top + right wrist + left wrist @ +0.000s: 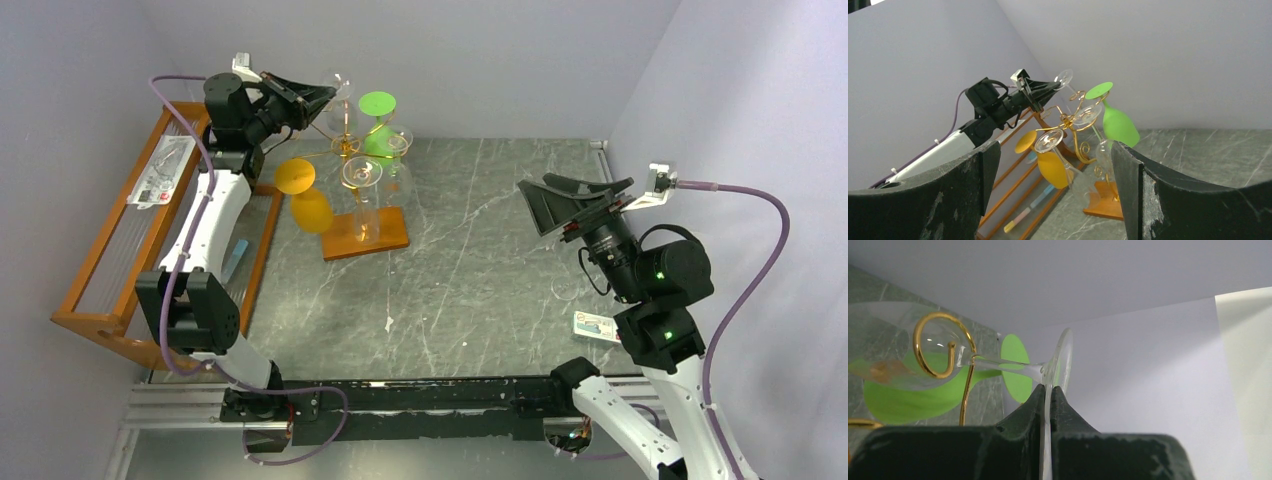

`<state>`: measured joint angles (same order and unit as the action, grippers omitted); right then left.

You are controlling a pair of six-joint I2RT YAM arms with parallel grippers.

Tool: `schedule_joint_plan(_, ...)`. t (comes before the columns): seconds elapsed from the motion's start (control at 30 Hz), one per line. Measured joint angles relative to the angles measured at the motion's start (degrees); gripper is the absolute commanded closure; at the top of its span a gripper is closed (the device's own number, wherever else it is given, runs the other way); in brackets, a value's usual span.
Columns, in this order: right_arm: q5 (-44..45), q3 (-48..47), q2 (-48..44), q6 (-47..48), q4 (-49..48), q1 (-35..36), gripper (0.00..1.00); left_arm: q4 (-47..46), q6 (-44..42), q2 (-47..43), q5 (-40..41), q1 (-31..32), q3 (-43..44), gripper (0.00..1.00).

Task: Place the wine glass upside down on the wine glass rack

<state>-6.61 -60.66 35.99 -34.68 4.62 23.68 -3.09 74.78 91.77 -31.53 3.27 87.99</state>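
Observation:
My left gripper should keep lowering the wine glass until its foot rests at the gold scroll [945,345], because the wine glass hangs bowl down with its stem [1000,363] there.
My left gripper [318,98] is shut on the foot of a clear wine glass [340,100], held high at the top of the wine glass rack [346,146]. In the left wrist view the jaws [1050,389] pinch the foot's rim. The wine glass [1008,366] hangs upside down, and its stem passes a gold scroll arm of the rack [966,392]. The rack's wooden base [385,238] stands on the table. My right gripper [572,205] hovers open and empty at mid-right; through its fingers [1055,185] I see the rack [1073,120] and the held glass [1064,77].
On the rack hang a green glass [380,135], an orange glass [310,208] and two clear glasses [362,175]. A large wooden tray-like shelf [95,265] runs along the left wall, a packet [160,170] on it. A small card [598,326] lies by the right arm.

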Motion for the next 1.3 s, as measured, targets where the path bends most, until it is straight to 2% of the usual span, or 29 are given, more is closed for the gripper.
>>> schedule_joint_plan(0.2,0.04,0.0,0.33,0.02,0.0,0.0,0.15,1.4,-1.51,2.62,1.6,0.09,3.5,0.95)
schedule_joint_plan(0.53,0.48,0.0,0.35,0.04,0.0,0.0,0.15,3.43,-3.43,3.61,4.44,0.02,4.09,0.95)
schedule_joint_plan(0.97,0.98,0.02,0.35,0.07,0.04,0.0,0.15,3.96,-4.52,3.5,2.51,-3.5,3.02,0.95)
schedule_joint_plan(1.2,0.98,0.02,0.59,0.07,0.02,0.0,0.16,6.25,-9.77,3.52,0.72,-4.35,3.32,0.95)
schedule_joint_plan(1.3,0.98,0.02,0.59,0.07,0.0,0.0,0.16,8.96,-13.16,4.24,0.63,-4.5,5.29,0.89)
